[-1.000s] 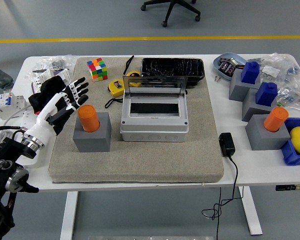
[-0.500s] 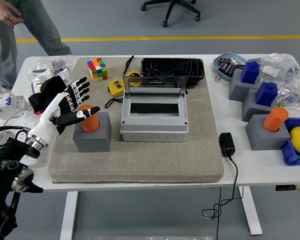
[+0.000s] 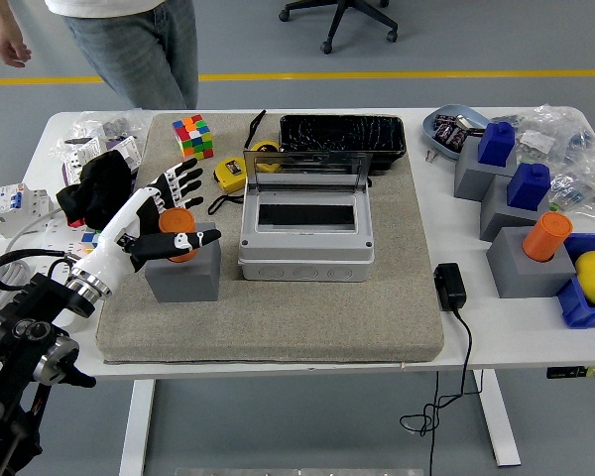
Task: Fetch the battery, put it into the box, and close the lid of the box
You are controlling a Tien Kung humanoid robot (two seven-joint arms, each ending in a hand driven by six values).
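I expect the orange battery to slide out and leave an empty round socket when I lift it, because its lower end sits in the top of the grey block.
The battery, an orange cylinder, stands upright in a grey block on the left of the beige mat. My left hand reaches in from the lower left and is open around the battery's top. The fingers are spread behind it and the thumb is stretched in front of it. The grey box sits mid-mat with its clear lid standing open at the back. My right hand is out of view.
A black tray, a yellow tape measure and a colour cube lie behind the box. At right are grey and blue blocks, a second orange cylinder and a black adapter. A person stands at far left.
My left hand has moved right and slightly towards the front, from beside the battery to around its top. The person has walked right along the table's far side.
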